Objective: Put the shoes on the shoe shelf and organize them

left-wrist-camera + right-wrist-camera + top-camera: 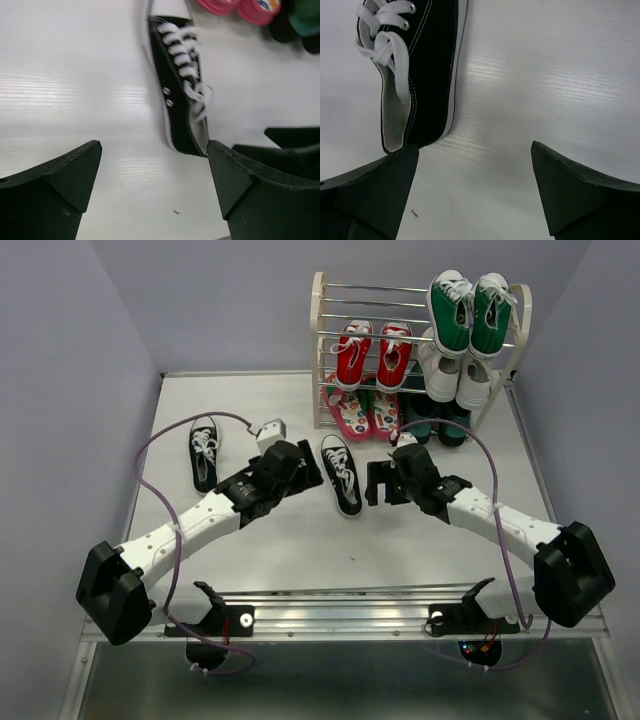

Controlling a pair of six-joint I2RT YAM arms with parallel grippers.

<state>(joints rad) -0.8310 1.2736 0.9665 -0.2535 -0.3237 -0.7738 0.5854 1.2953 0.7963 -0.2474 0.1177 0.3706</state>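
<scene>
The black sneaker's heel (349, 504) is outside the open fingers of my right gripper, so next I move my right gripper over and pinch the back of the heel (422, 142) before I lift.
A black canvas sneaker with white laces (341, 473) lies on the table between my two grippers. It also shows in the left wrist view (180, 100) and the right wrist view (430, 75). My left gripper (308, 472) is open and empty just left of it, well above the table (154, 150). My right gripper (376, 484) is open and empty just right of its heel (475, 150). The second black sneaker (204, 452) lies far left. The shoe shelf (322, 350) holds the red sneakers (372, 353) and, below them, the pink-red flip-flops (362, 410).
Green sneakers (468, 310) sit on the shelf's top tier, white sneakers (455, 370) below them, and dark shoes (437, 425) at the bottom right. Grey walls stand close on both sides. A metal rail (340, 612) runs along the near edge.
</scene>
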